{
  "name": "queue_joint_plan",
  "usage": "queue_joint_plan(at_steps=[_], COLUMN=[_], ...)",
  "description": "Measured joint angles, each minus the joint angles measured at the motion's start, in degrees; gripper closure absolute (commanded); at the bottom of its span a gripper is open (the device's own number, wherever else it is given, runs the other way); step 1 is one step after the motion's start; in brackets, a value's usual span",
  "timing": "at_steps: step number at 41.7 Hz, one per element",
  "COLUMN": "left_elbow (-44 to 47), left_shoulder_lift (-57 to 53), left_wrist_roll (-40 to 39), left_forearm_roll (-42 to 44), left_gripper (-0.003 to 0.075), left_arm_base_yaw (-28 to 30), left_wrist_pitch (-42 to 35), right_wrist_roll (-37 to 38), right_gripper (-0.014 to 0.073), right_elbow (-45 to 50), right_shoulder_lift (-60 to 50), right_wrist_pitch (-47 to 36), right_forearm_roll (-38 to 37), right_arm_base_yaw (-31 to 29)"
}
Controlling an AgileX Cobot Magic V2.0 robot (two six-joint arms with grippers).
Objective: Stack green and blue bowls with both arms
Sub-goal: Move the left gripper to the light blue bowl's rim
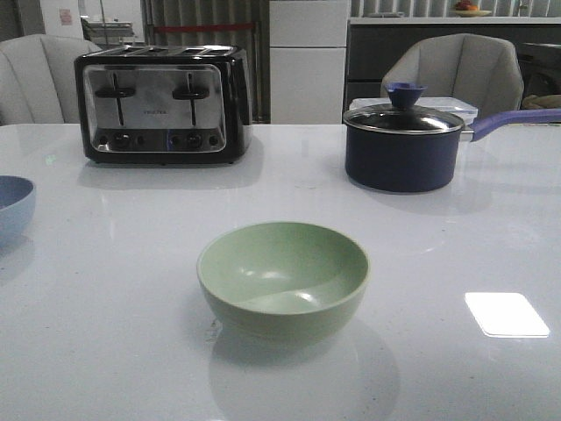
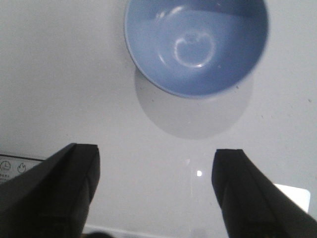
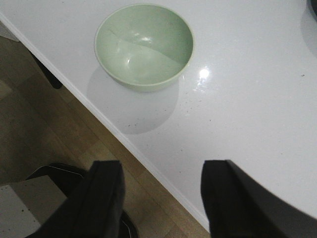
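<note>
The blue bowl (image 1: 13,209) stands far from my right gripper, near my left gripper, so next my left gripper lifts it into the green bowl (image 1: 283,276).
The pale green bowl (image 1: 282,279) sits upright and empty on the white table near its front middle; it also shows in the right wrist view (image 3: 144,45). The light blue bowl (image 1: 14,209) stands at the table's left edge, cut off by the frame, and shows empty in the left wrist view (image 2: 196,43). My left gripper (image 2: 156,173) is open and empty above the table, short of the blue bowl. My right gripper (image 3: 162,186) is open and empty over the table's front edge, apart from the green bowl. Neither arm shows in the front view.
A black and chrome toaster (image 1: 164,103) stands at the back left. A dark navy lidded saucepan (image 1: 405,143) with a purple handle stands at the back right. The table's front edge (image 3: 124,139) runs above wooden floor. Two grey chairs stand behind the table.
</note>
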Motion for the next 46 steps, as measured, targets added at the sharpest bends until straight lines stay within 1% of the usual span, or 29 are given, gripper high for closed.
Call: queue_joint_plan(at_steps=[6,12,15,23,27,31,42,46], left_elbow=[-5.28,-9.82,-11.94,-16.18,-17.23,-17.47,-17.81,-17.81], left_shoulder_lift=[9.01,17.28,21.09,29.25,31.75,32.95,33.22,33.22], left_wrist_roll=[2.67,7.39,8.86,9.7,9.91,10.02,10.47,11.07], left_forearm_roll=[-4.43,-10.29,-12.01,-13.65,-13.99,-14.1,-14.1,-14.25], left_gripper=[0.0209,0.0266,0.0297,0.0362,0.0385,0.0428,0.0631,0.0626], left_arm_base_yaw=[4.57,7.31,7.79,7.88,7.88,7.88,7.88,7.88], left_wrist_pitch=[-1.58,-2.74,-3.7,-6.66,-7.91,-9.03,-9.43,-8.97], right_wrist_roll=[0.0,0.0,0.0,0.0,0.0,0.0,0.0,0.0], right_gripper=[0.0127,0.0127,0.0127,0.0127,0.0127,0.0127,0.0127,0.0127], right_elbow=[0.0,0.0,0.0,0.0,0.0,0.0,0.0,0.0], right_shoulder_lift=[0.0,0.0,0.0,0.0,0.0,0.0,0.0,0.0], right_wrist_pitch=[0.0,0.0,0.0,0.0,0.0,0.0,0.0,0.0], right_forearm_roll=[0.0,0.0,0.0,0.0,0.0,0.0,0.0,0.0], right_arm_base_yaw=[0.0,0.0,0.0,0.0,0.0,0.0,0.0,0.0])
